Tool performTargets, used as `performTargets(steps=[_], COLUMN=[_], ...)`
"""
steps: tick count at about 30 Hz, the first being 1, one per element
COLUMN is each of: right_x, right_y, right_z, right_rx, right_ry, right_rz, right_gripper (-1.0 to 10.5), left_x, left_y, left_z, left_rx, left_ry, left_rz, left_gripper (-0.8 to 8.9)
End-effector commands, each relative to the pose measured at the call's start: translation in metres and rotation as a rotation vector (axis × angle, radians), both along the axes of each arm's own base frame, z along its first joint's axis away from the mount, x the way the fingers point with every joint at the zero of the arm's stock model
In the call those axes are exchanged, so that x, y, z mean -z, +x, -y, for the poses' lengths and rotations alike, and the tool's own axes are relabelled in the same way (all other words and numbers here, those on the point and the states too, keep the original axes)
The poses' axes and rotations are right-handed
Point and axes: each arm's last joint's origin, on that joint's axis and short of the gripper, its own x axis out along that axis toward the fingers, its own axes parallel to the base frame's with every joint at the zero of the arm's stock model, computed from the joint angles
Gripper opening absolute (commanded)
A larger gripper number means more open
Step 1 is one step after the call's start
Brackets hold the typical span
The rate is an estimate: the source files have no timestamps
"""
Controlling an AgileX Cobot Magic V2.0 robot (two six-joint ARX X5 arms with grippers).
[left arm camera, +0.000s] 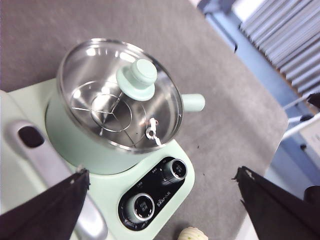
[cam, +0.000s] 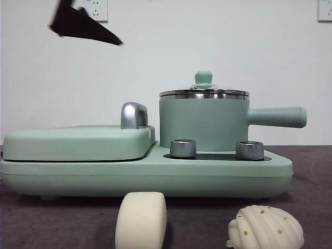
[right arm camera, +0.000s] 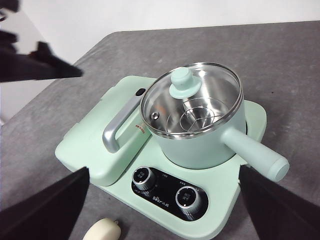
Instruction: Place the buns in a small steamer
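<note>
The glass lid (cam: 203, 87) will come off right away when I lift its green knob, because the steel rim (cam: 204, 94) is only resting on the pot's edge.
The small steamer (cam: 205, 124) is a mint green pot with a long side handle. It stands on the right half of the green cooker with its glass lid (left arm camera: 120, 92) on. It also shows in the right wrist view (right arm camera: 200, 135). The smooth cream bun (cam: 141, 220) stands on the grey table in front of the cooker and shows in the right wrist view (right arm camera: 102, 230). The white ridged bun (cam: 265, 228) lies to its right and shows in the left wrist view (left arm camera: 192, 234). My left gripper (left arm camera: 161, 174) is open and empty, high above the cooker. It shows as a black tip (cam: 83, 23) in the front view. My right gripper (right arm camera: 164, 171) is open and empty, high above the table's near side.
The flat mint green grill lid (cam: 78, 141) with a chrome handle (cam: 134, 115) covers the cooker's left half. Two steel knobs (cam: 182, 148) (cam: 249, 150) sit on the cooker's front. The table's edge (left arm camera: 280, 125) lies beyond the pot's handle.
</note>
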Motion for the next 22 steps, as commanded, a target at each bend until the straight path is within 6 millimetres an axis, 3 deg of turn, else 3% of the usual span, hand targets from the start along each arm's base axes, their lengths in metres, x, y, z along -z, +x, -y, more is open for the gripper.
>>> performTargets(steps=[1, 10, 18, 22], right_x=[-0.006, -0.006, -0.006, -0.006], right_y=[0.0, 0.0, 0.0, 0.0], right_z=[0.0, 0.0, 0.0, 0.0], right_rx=[-0.004, -0.004, -0.004, -0.004], right_ry=[-0.001, -0.001, -0.001, -0.001], right_rz=[0.026, 0.026, 0.025, 0.025], right_gripper=[4.8, 4.8, 4.8, 4.8], left_x=[-0.011, -0.018, -0.012, 0.006], left_y=[0.023, 0.066, 0.077, 0.075], left_z=[0.023, 0.092, 0.138, 0.158], left_rx=[0.05, 0.08, 0.064, 0.064], left_ry=[0.055, 0.241, 0.375, 0.453], left_rz=[0.007, 0.055, 0.129, 0.159], left_gripper=[4.61, 4.61, 4.6, 4.6])
